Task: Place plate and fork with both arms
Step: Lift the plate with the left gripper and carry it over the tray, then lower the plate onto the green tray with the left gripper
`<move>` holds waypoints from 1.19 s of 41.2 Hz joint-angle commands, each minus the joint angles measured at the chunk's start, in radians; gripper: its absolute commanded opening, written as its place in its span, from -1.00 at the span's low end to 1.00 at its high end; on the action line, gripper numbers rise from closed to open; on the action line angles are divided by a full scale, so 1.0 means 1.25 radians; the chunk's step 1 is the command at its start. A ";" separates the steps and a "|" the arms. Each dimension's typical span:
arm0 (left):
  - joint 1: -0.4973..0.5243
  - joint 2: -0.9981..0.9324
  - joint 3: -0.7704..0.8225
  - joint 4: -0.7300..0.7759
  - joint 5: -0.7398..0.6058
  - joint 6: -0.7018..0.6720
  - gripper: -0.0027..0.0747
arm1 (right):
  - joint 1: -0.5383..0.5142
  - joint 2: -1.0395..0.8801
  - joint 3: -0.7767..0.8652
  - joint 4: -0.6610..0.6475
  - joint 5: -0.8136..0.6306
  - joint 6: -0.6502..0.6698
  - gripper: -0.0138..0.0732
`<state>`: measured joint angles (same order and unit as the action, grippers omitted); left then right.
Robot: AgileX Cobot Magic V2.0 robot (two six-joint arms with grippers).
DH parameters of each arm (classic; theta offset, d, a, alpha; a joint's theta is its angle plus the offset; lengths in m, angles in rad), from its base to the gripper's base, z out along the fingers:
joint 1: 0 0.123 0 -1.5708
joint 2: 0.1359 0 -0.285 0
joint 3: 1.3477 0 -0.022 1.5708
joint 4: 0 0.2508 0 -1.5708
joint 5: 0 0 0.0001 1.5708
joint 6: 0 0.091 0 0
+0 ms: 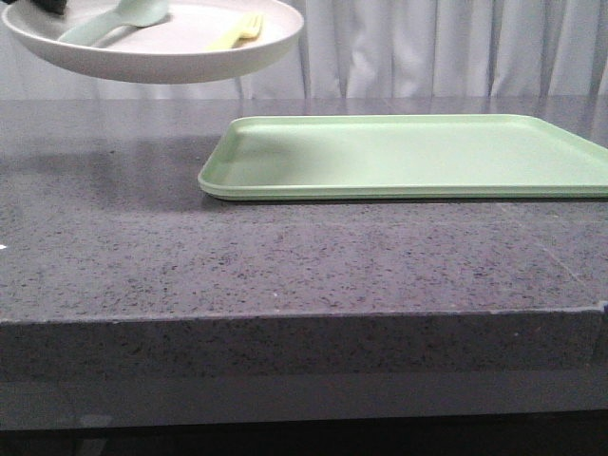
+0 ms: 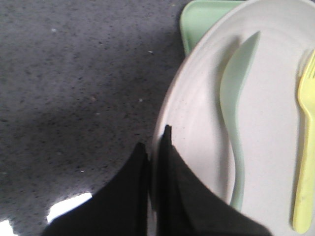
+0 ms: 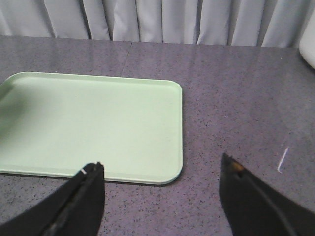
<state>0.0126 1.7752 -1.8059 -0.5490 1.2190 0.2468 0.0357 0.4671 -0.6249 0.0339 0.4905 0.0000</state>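
The cream plate is hanging level and the green tray is empty. My left gripper should keep moving the plate over and lowering it until it sits inside the tray.
The cream plate hangs in the air at the upper left of the front view, above the grey table and left of the green tray. My left gripper is shut on the plate's rim, one finger under it and one over it. The yellow fork lies in the plate beside a pale teal spoon; the fork also shows in the front view. My right gripper is open and empty, above the table by a corner of the tray. It is out of the front view.
The flat light-green tray lies on the grey speckled table, right of centre, with nothing on it; it also shows in the right wrist view. White curtains hang behind the table. The table's front edge runs across the front view.
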 commanded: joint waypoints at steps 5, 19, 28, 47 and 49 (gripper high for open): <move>-0.076 -0.021 -0.025 -0.062 -0.067 -0.080 -0.98 | 0.001 0.012 -0.028 -0.008 -0.066 0.000 0.51; -0.192 0.061 -0.024 -0.105 -0.181 -0.157 -0.98 | 0.001 0.012 -0.028 -0.008 -0.066 0.000 0.51; -0.245 0.110 -0.024 -0.113 -0.241 -0.189 -0.98 | 0.001 0.012 -0.028 -0.008 -0.066 0.000 0.51; -0.322 0.180 -0.024 -0.104 -0.351 -0.253 -0.98 | 0.001 0.012 -0.028 -0.008 -0.066 0.000 0.51; -0.328 0.181 -0.024 -0.098 -0.357 -0.264 -0.98 | 0.001 0.012 -0.028 -0.008 -0.066 0.000 0.51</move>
<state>-0.3785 2.0585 -1.8059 -0.6238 0.8426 -0.0483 0.0357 0.4671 -0.6249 0.0339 0.4905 0.0000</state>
